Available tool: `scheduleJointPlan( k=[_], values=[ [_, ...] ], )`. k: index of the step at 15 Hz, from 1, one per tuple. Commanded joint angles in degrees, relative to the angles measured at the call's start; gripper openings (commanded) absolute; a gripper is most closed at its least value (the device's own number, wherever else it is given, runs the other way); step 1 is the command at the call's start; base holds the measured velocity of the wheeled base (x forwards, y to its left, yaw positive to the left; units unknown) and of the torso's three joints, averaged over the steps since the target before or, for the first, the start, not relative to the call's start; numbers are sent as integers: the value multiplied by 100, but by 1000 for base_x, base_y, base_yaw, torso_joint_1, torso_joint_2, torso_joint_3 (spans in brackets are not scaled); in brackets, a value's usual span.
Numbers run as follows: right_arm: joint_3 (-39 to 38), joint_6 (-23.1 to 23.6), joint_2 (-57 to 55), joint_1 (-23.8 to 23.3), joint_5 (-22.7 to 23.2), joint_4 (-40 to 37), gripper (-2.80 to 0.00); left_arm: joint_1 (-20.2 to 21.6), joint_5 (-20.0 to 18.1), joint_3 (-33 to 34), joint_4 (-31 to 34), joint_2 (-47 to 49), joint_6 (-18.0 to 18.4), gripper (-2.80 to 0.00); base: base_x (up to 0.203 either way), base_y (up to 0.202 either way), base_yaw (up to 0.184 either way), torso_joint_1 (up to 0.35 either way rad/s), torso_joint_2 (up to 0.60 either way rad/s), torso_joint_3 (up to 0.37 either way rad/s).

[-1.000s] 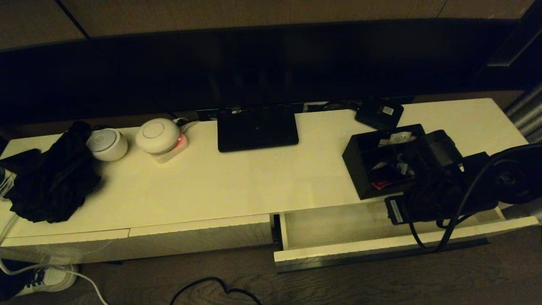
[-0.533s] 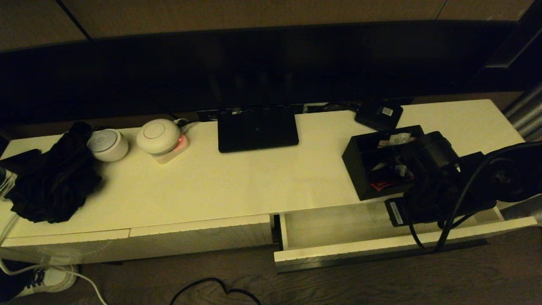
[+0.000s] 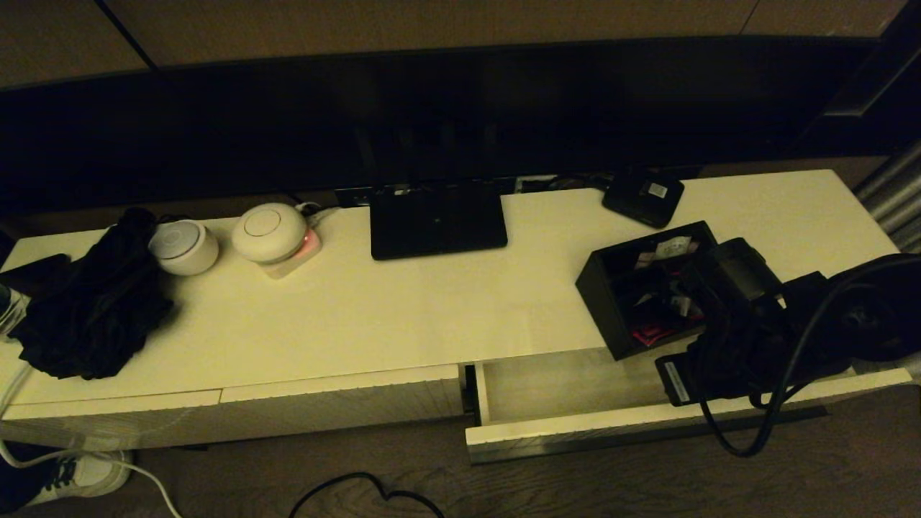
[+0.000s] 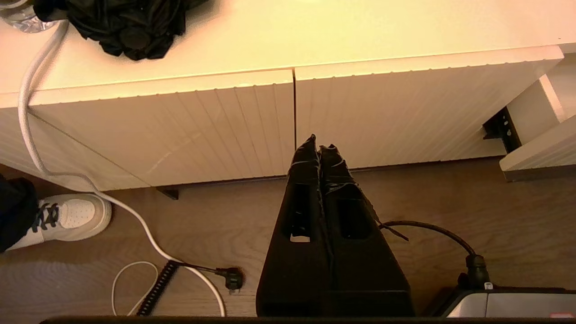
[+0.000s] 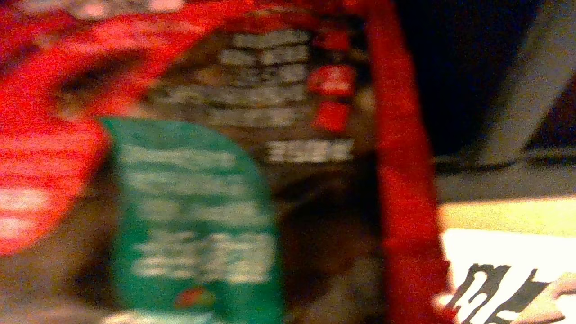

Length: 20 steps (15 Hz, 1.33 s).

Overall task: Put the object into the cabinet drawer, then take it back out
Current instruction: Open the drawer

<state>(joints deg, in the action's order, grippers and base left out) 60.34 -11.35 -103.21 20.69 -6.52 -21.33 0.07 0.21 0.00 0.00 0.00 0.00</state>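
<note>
The black box's front corner hangs over the open drawer. Next, my right gripper leaves the inside of the box and comes to the box's front side from the drawer side.
The black open-top box with red and white packets sits at the right front of the cabinet top, its front lower corner overhanging the open drawer. My right gripper reaches into the box's right side and is in among the packets; the fingers themselves are hidden by the wrist. The right wrist view is filled by a red packet and a green label, very close. My left gripper hangs shut and holding nothing, low in front of the closed white fronts, above the floor.
A black router stands at the back centre, and a small black device lies behind the box. Two white round devices and a black cloth lie at the left. Cables and a shoe are on the floor.
The box and my right gripper have moved together toward the cabinet's front edge and a little left, so the box now overhangs the open drawer. The left arm has not moved.
</note>
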Motion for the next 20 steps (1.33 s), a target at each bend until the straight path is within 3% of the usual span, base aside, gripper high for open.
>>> scheduleJointPlan(
  k=[1, 4, 20],
  values=[
    [-190, -136, 107, 105, 2, -20, -280, 1, 5, 18, 0, 0, 0, -280, 0, 0, 0, 0, 0, 0],
    [-358, -175, 156, 164, 2, -12, -280, 1, 5, 18, 0, 0, 0, -280, 0, 0, 0, 0, 0, 0],
    [340, -180, 151, 102, -606, 397, -280, 1, 5, 18, 0, 0, 0, -280, 0, 0, 0, 0, 0, 0]
  ],
)
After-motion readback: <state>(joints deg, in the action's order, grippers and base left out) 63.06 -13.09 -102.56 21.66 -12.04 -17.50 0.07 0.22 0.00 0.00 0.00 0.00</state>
